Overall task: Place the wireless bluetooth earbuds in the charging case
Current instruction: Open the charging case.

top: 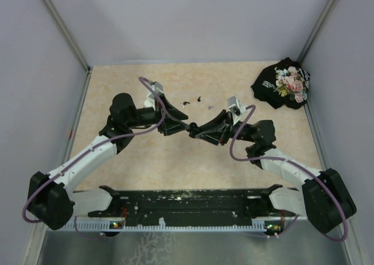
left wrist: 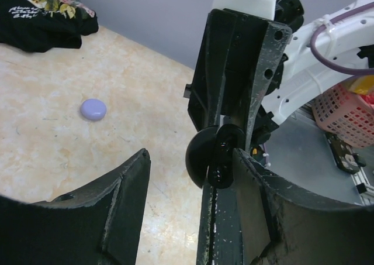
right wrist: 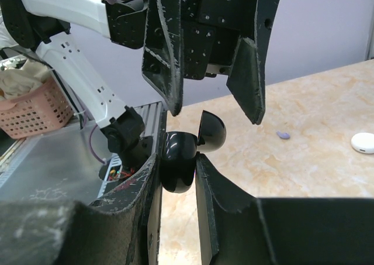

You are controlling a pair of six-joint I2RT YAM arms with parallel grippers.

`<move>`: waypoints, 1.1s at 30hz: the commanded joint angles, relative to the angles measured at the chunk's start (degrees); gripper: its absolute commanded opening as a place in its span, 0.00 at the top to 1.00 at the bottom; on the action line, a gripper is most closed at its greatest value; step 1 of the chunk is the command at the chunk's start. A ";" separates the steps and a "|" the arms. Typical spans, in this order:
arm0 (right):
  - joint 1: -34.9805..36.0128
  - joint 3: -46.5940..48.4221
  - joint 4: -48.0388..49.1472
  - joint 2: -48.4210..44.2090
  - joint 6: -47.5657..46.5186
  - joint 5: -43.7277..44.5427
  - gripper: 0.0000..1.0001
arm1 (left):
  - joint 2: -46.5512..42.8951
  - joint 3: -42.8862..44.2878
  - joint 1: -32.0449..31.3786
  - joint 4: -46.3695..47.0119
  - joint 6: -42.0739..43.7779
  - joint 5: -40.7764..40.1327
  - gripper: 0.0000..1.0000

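Note:
The charging case's slots tilt toward my left gripper, so my left gripper should hold the charging case while my right gripper grips it again with the slots facing up.
My right gripper is shut on a glossy black charging case and holds it above the table with its lid hinged open. In the left wrist view the case shows edge-on beside my left gripper's right finger. My left gripper is open and empty, its fingers pointing sideways at the case. The two grippers meet at the table's middle. Tiny black earbuds and a purple one lie loose on the table behind them. The purple earbud also shows in the right wrist view.
A black floral cloth lies at the back right. A lavender round case and a white round case rest on the tan tabletop. A pink basket stands off the table's near edge.

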 commanded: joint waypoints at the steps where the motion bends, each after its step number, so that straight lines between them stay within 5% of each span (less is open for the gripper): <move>1: 0.60 0.46 4.53 -0.03 0.28 -0.48 1.00 | -0.02 -0.44 0.33 5.07 -2.34 4.96 0.36; 11: 0.90 0.58 6.91 0.44 1.42 -1.06 1.00 | 2.65 -0.86 0.33 9.27 -5.26 8.72 0.43; 24: 1.13 0.71 6.42 0.73 1.32 -1.43 0.99 | 3.98 -0.62 0.33 12.99 -6.90 11.75 0.72; 33: 1.13 2.91 -10.52 -3.54 -7.26 -1.27 0.63 | 1.36 5.47 0.28 -8.90 8.03 7.82 0.91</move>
